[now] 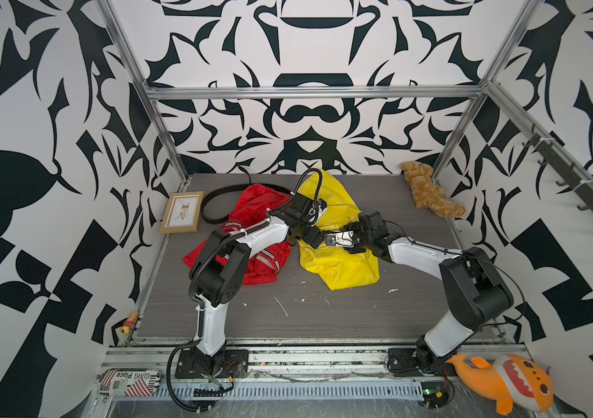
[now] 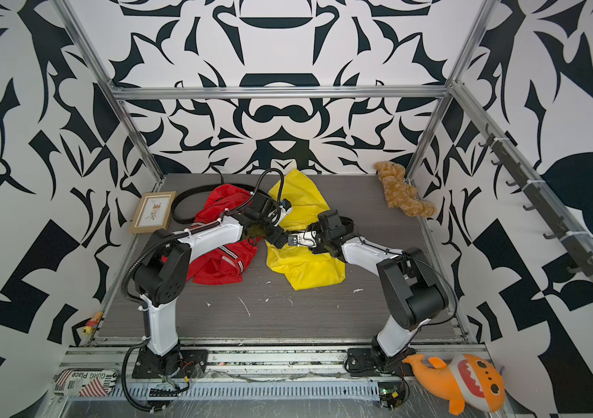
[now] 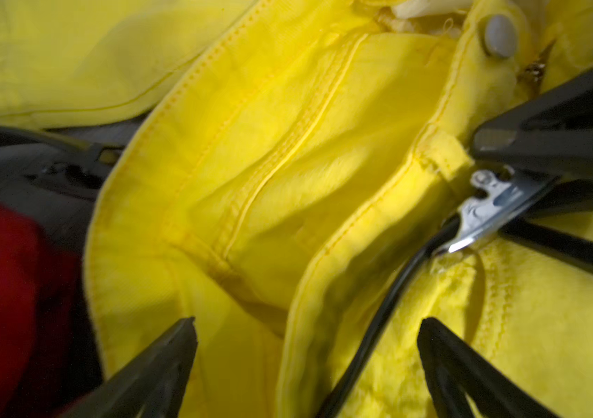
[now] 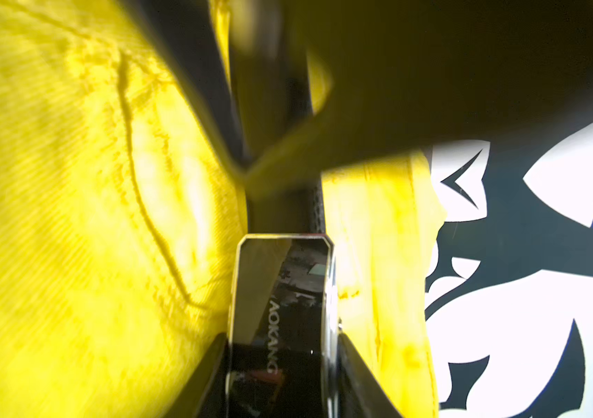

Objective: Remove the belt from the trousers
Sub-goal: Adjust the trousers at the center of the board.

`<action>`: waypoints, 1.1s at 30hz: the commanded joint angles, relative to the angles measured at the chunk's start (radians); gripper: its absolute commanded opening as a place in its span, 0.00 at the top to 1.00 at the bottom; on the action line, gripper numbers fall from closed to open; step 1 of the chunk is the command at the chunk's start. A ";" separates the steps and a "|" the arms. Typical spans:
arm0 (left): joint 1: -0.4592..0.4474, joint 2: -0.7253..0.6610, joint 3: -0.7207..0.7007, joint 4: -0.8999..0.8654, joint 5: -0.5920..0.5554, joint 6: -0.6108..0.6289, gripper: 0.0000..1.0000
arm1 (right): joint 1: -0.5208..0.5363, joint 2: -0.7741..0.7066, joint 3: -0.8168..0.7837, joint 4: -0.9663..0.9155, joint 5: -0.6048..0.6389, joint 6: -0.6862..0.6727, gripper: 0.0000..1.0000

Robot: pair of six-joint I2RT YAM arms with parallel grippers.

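Observation:
The yellow trousers (image 1: 345, 271) will come up and hang from the belt when I lift it, because the black belt strap (image 3: 382, 324) still goes along the yellow waistband.
The yellow trousers (image 1: 338, 267) (image 2: 306, 267) lie crumpled mid-table, with the red trousers (image 1: 262, 210) to their left. A black belt strap (image 3: 378, 318) runs along the yellow waistband (image 3: 324, 289) and ends in a shiny belt buckle (image 3: 487, 206) (image 4: 280, 289) (image 1: 335, 239). My right gripper (image 4: 282, 340) (image 2: 293, 240) is shut on that buckle, one finger on each side of it. Close by, my left gripper (image 3: 307, 325) (image 1: 302, 237) hovers open over the waistband. The strap passes between its fingers without touching them.
Another black belt (image 1: 211, 206) lies looped at the back left beside a picture frame (image 1: 182, 212). A brown plush (image 1: 429, 191) sits in the back right corner. An orange plush (image 1: 505, 383) and a tin (image 1: 128, 381) lie off the front edge.

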 commanded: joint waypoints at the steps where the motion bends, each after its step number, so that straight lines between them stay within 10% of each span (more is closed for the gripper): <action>1: 0.004 -0.137 -0.042 0.038 -0.052 -0.004 0.01 | -0.012 -0.109 0.013 -0.152 -0.032 0.047 0.73; 17: -0.151 -0.492 -0.240 0.161 -0.102 0.221 0.01 | -0.006 -0.391 0.237 -0.732 -0.228 0.358 0.81; 33: -0.198 -0.426 -0.354 0.382 -0.049 0.304 0.01 | -0.018 -0.402 0.344 -0.819 -0.315 0.457 0.85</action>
